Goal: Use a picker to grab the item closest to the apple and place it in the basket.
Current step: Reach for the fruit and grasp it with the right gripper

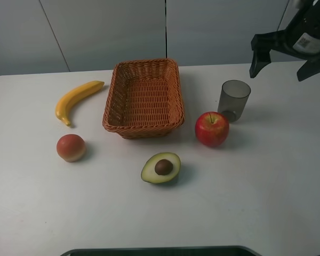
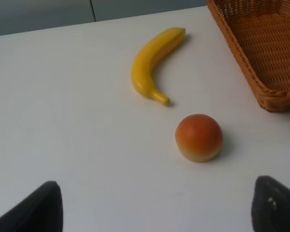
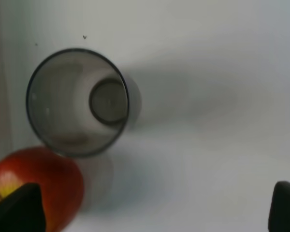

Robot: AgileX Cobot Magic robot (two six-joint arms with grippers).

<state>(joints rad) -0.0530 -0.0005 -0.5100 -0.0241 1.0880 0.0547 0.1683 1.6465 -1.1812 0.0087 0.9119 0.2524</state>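
Observation:
The cup's narrow base (image 3: 108, 101) is clear of the apple, so I expect the cup to come free and the apple to stay still when I lift the cup.
A red apple (image 1: 212, 128) sits right of the wicker basket (image 1: 144, 98). Just behind it stands a dark translucent cup (image 1: 234, 100), upright and empty, the nearest thing to the apple. My right gripper (image 1: 284, 57) hangs high at the far right, above and behind the cup, open and holding nothing. The right wrist view looks straight down into the cup (image 3: 78, 102), with the apple (image 3: 36, 186) beside it and the fingertips (image 3: 17, 208) spread wide. My left gripper (image 2: 154, 208) is open over the table's left side, out of the exterior view.
A yellow banana (image 1: 76, 99) and a peach-coloured fruit (image 1: 71, 148) lie left of the basket. A halved avocado (image 1: 161, 167) rests in front of it. The table's front edge meets a dark strip (image 1: 160, 250).

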